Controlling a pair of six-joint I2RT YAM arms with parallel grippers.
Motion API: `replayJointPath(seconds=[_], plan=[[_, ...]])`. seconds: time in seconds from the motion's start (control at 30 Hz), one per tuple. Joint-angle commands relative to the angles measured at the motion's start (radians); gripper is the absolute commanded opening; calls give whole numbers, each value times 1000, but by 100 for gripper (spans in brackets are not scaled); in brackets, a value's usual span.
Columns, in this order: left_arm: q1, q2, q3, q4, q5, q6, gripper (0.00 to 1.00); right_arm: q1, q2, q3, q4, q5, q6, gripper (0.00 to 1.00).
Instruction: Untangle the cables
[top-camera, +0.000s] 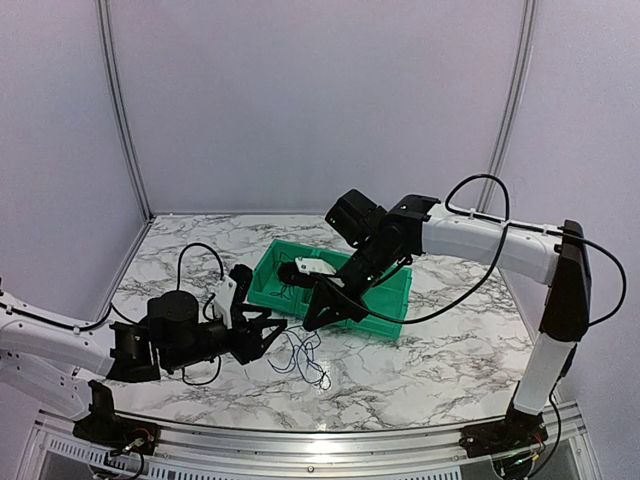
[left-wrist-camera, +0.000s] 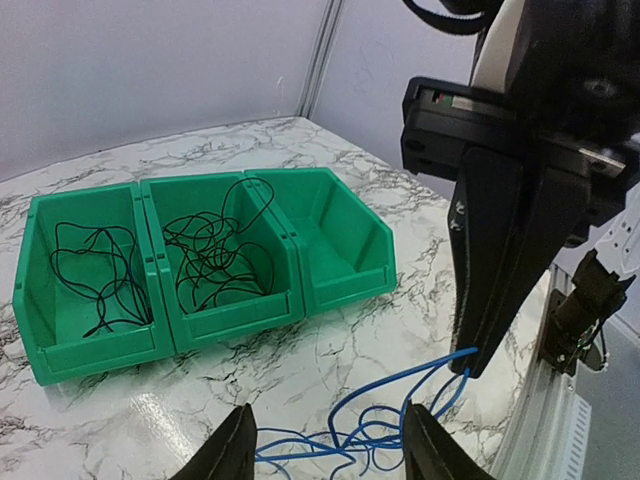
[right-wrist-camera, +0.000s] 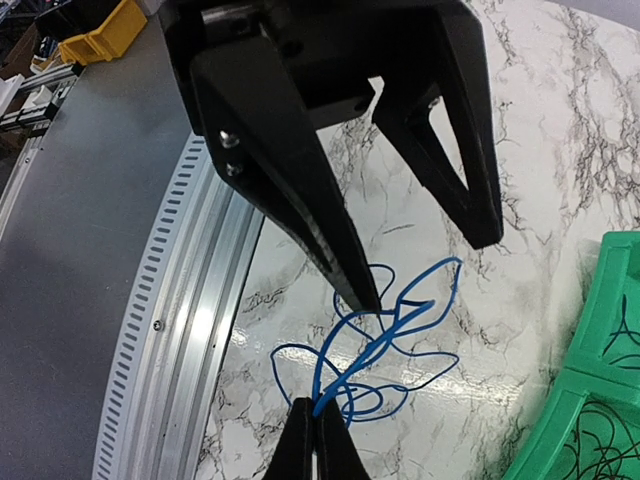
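Observation:
Several pieces of blue cable together (right-wrist-camera: 328, 393) are pinched in my right gripper, so my left gripper should hold the tangle (right-wrist-camera: 404, 312) tight while my right gripper takes just one piece and pulls it free.
A loose tangle of thin blue cable (top-camera: 300, 358) lies on the marble table in front of the green bins. My right gripper (right-wrist-camera: 318, 432) is shut on one strand of the blue cable (right-wrist-camera: 376, 351), its tip well above the table (top-camera: 311, 321). My left gripper (left-wrist-camera: 330, 450) stands open with the blue cable (left-wrist-camera: 404, 374) lying between its fingers but not pinched; from the right wrist it (right-wrist-camera: 425, 268) hangs over the tangle. Black cables (left-wrist-camera: 210, 255) fill the middle bin and more black cables (left-wrist-camera: 95, 270) lie in the left one.
Three joined green bins (left-wrist-camera: 235, 310) stand behind the tangle; the right-hand one is empty. The aluminium rail (right-wrist-camera: 190, 330) runs along the table's near edge close to the cable. A yellow bin (right-wrist-camera: 100, 35) sits off the table.

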Motion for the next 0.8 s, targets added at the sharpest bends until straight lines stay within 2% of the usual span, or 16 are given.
replayJointPath(seconds=[0.0, 0.2, 0.33, 0.37, 0.43, 0.57, 0.63, 0.77], plan=[[2, 74, 72, -59, 7, 75, 50, 10, 3, 20, -7, -29, -11, 1], [1, 159, 138, -61, -17, 98, 41, 10, 2, 7, 2, -31, -8, 1], [0, 194, 151, -11, -19, 100, 14, 10, -2, -16, 19, -12, -4, 6], [0, 198, 150, 2, -22, 100, 9, 10, -5, -24, 21, -5, -1, 11], [0, 203, 147, 19, -34, 94, 2, 9, -13, -38, 32, 18, 12, 28], [-3, 188, 138, 30, -80, 80, 0, -1, -48, -61, 78, 80, 73, 53], [-4, 179, 135, 30, -95, 75, 0, -10, -61, -61, 112, 106, 122, 59], [-4, 179, 142, 29, -101, 68, 0, -14, -42, -35, 134, 90, 181, 62]])
